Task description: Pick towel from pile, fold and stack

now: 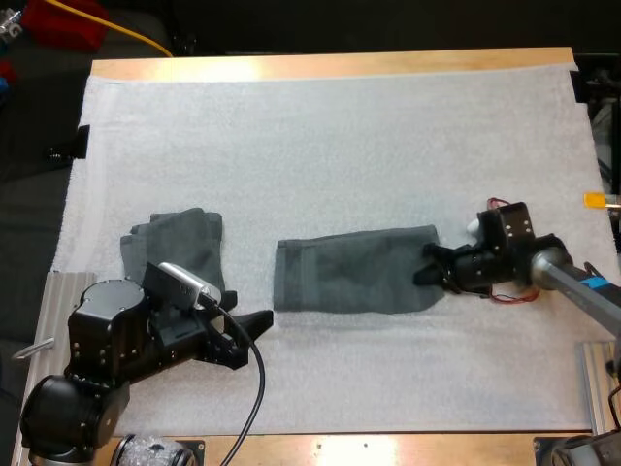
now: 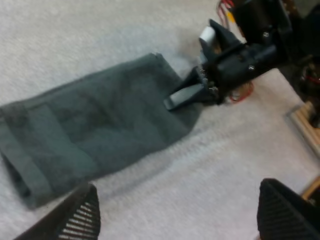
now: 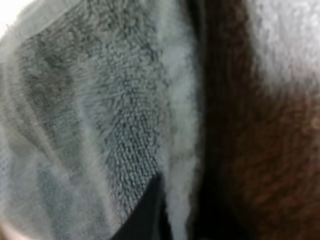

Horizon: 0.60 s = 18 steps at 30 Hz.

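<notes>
The towel's whole folded band will slide along flat when I pull, because the towel's other end lies loose beside my open left gripper.
A dark grey-green towel lies flat on the mat's middle, folded into a long band. My right gripper is at its right end, fingers nearly shut, closed on the cloth. The left wrist view shows the same towel and right gripper. The right wrist view has towel weave up close beside one dark fingertip. My left gripper hovers open near the towel's left end, its fingers wide apart with nothing between them.
A second dark towel, folded into a small rectangle, lies at the left of the white mat, partly behind my left arm. The wooden table edge runs along the far side.
</notes>
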### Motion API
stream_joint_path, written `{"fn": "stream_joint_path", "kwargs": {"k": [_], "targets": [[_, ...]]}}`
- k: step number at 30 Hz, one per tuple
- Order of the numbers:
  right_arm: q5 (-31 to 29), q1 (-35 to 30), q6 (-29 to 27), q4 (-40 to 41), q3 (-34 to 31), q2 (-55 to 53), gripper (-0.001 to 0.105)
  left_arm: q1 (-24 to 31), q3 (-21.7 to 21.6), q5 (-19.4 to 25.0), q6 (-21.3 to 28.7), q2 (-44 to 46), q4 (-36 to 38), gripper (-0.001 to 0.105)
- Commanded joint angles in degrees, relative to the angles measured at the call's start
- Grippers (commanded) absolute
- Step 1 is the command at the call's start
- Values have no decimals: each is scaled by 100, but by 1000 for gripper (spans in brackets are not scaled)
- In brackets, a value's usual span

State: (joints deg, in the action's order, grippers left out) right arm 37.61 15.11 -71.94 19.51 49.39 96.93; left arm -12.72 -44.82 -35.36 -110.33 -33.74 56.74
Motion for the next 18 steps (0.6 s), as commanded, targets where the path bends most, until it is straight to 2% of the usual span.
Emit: {"fn": "stream_joint_path", "kwargs": {"k": [1, 8, 18], "targets": [[-334, 44, -21, 269, -87, -56, 2, -25, -39, -125, -31, 22, 12, 64], [-1176, 44, -68, 527, -87, -621, 2, -25, -39, -355, -31, 22, 239, 70], [-2706, 44, -789, 1534, -87, -1398, 2, -25, -39, -940, -31, 22, 354, 70]]}}
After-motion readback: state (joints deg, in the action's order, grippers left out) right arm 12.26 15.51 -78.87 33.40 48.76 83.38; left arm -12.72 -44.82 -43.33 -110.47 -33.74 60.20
